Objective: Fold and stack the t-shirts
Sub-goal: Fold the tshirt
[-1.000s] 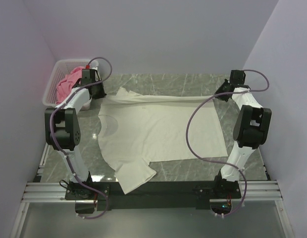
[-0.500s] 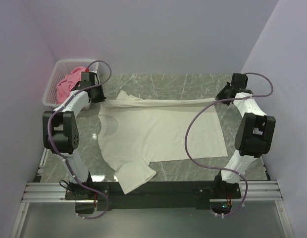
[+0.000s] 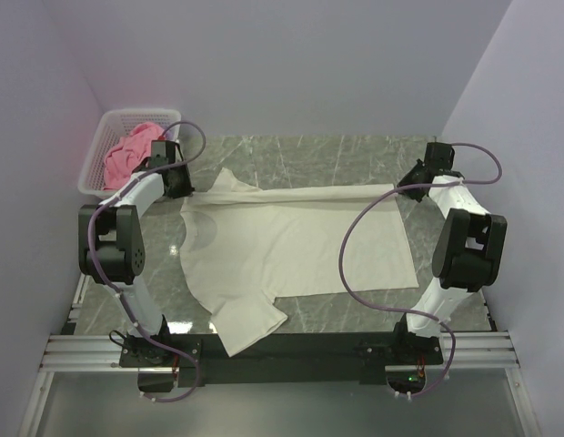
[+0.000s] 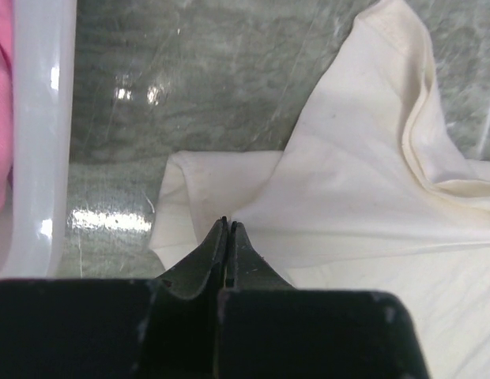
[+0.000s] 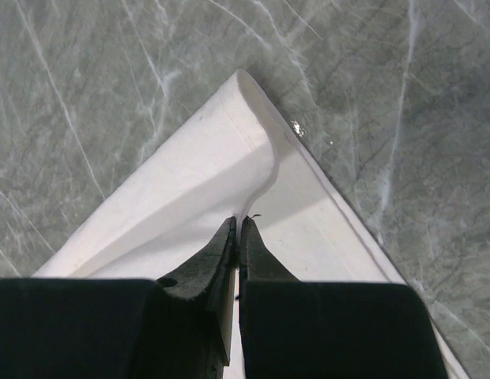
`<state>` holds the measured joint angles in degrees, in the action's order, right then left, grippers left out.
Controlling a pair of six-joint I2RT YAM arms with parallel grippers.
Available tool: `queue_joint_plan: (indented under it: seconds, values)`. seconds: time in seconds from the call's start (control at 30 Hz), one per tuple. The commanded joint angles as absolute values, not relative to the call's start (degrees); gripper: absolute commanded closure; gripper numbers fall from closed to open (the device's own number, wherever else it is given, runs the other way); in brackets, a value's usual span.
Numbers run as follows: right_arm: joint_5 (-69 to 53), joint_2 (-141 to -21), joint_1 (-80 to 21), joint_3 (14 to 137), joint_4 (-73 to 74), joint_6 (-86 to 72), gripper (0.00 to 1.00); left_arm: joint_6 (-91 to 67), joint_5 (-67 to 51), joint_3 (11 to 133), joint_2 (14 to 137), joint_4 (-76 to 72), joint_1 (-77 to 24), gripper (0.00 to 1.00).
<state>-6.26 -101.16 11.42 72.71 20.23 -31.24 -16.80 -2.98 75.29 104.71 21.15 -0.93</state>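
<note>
My left gripper should keep lowering the t-shirt's lifted edge (image 3: 305, 194) onto the cream-white body (image 3: 209, 218) until the edge lies flat, because it is tight and straight between both grippers.
The cream-white t-shirt (image 3: 282, 246) lies spread on the marble table, its far edge lifted into a taut fold between both grippers. My left gripper (image 3: 185, 189) is shut on the shirt's far-left shoulder cloth (image 4: 332, 197); the fingertips (image 4: 228, 225) pinch it. My right gripper (image 3: 402, 185) is shut on the far-right hem corner (image 5: 229, 142), with cloth pinched between its fingertips (image 5: 239, 225). The pink t-shirt (image 3: 127, 155) lies bunched in the basket and shows at the left edge of the left wrist view (image 4: 0, 103).
A white plastic lattice basket (image 3: 98, 146) stands at the far left corner; its rim (image 4: 43, 134) is close beside my left gripper. Grey walls close in on both sides. The lower sleeve (image 3: 248, 320) reaches toward the near rail.
Both grippers have drawn the shirt's far edge toward the near side, and the folded edge now lies lower over the shirt body. The right arm has also swung outward.
</note>
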Motion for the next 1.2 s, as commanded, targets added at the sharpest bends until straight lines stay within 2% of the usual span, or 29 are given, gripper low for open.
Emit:
queue_joint_plan:
  seconds: [0.0, 0.77, 1.17]
  values:
    - [-4.1, -98.5, 12.7, 72.2, 19.2, -31.9, 1.00, -15.6, -0.2, 73.8, 101.5, 19.6, -0.4, 0.99]
    - [-3.7, -106.1, 12.7, 70.4, 20.7, -30.1, 1.00, -17.7, -1.9, 71.2, 106.1, 21.3, -0.4, 0.99]
    - [-1.0, -102.1, 12.7, 70.9, 19.7, -30.1, 1.00, -17.6, -2.9, 69.1, 103.8, 20.2, -0.6, 0.99]
